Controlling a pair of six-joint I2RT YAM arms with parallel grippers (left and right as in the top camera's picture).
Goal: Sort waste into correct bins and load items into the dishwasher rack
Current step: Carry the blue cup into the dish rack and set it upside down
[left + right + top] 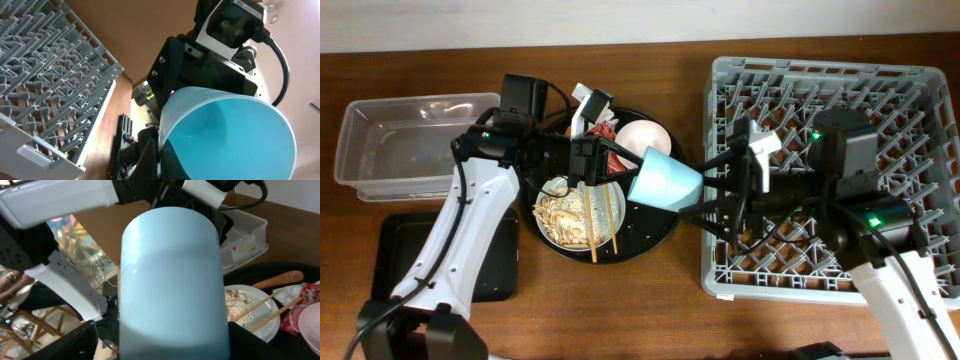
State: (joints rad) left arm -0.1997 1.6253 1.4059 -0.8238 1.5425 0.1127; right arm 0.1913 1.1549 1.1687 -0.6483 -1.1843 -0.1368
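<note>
The cup is held by its rim (639,180) in my left gripper, across from the grey rack, so next my right gripper grabs the cup's base (693,191) and loads the cup.
The light-blue cup (665,180) hangs on its side between both arms, over the round black tray's right edge. My left gripper (625,170) is shut on the cup's rim (162,160), one finger inside the cup (225,135). My right gripper (705,195) is open, its fingers either side of the cup's base (170,280), with a gap on the left. The grey rack (910,100) lies to the right. The plate (552,238) holds food scraps (565,212) and chopsticks (605,215). The pink bowl (642,135), red wrapper (603,132) and tissue (590,100) sit behind.
The round black tray (650,235) carries the plate and bowl. The clear tub (380,140) stands at far left, with the flat black tray (400,250) in front of it. An orange-brown sausage piece (277,280) lies by the plate in the right wrist view.
</note>
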